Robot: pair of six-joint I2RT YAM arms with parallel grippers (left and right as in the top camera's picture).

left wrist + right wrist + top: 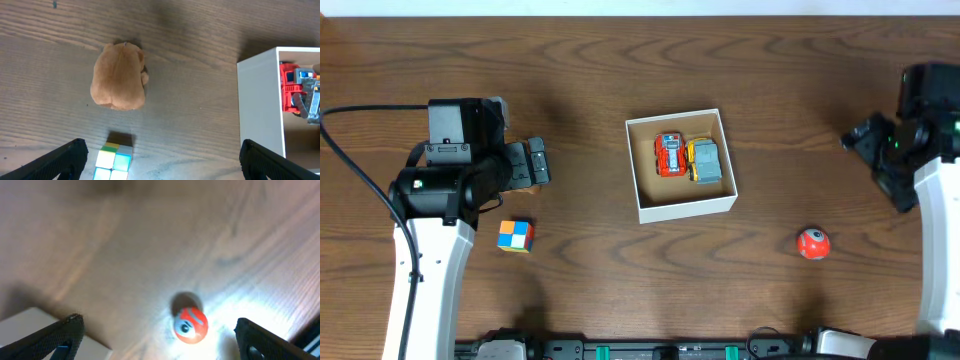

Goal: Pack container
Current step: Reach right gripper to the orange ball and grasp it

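The red ball (813,244) sits clear of the container and lines up with the gap of the robot's right gripper, so that gripper should go on moving down until its two fingers are on either side of the ball (191,325).
The container (686,209), a white-walled box with a brown inside, sits mid-table and holds a red toy car (669,154) and a grey-and-yellow toy car (705,161). Its white wall (260,100) shows at the right of the left wrist view. My left gripper (537,162) is open and empty, left of the box, above a brown plush toy (119,77). A colour cube (516,236) lies close by, between the left fingers (167,162). My right gripper (865,150) is open and empty at the far right. A red ball (812,243) lies between its fingers (162,337) in the right wrist view.
The brown plush toy is mostly hidden under the left gripper in the overhead view. The red ball (190,325) lies on bare wood right of the box, whose corner (30,325) shows at lower left in the right wrist view.
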